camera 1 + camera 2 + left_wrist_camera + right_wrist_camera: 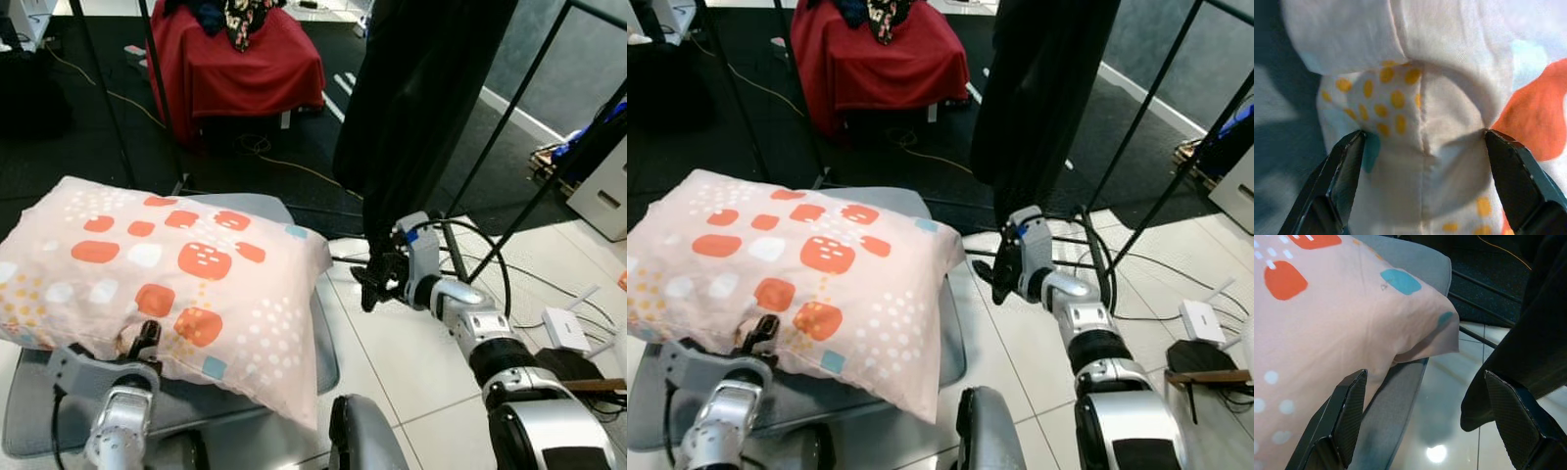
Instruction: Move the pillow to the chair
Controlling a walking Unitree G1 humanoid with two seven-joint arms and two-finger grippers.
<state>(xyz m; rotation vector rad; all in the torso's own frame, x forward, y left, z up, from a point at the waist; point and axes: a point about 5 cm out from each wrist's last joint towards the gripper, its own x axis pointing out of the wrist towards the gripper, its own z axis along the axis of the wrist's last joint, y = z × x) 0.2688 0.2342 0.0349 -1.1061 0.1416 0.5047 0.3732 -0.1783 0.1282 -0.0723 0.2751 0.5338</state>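
Note:
The pillow [181,284] will pinch in midway along its near edge and droop at both ends when I lift it, because the bunched fold [129,339] sits there.
The pillow [167,274] is pale pink with orange, white and blue patches. It lies across the grey chair seat [324,351], one corner hanging over the seat's right edge. My left gripper [142,343] sits at the pillow's near edge, open; in the left wrist view its fingers [1342,171] straddle a bunched fold of the pillow [1420,147] without closing on it. My right gripper [377,284] hovers open to the right of the pillow's corner, above the white tiles. The right wrist view looks at that pillow corner [1420,333] and the seat edge [1396,401].
A black garment [421,98] hangs from a black rack just behind my right gripper, the rack's legs [509,166] spreading over the floor. A red-draped piece of furniture [235,59] stands further back. Cables and a white Wi-Fi router [563,328] lie on the tiles at right.

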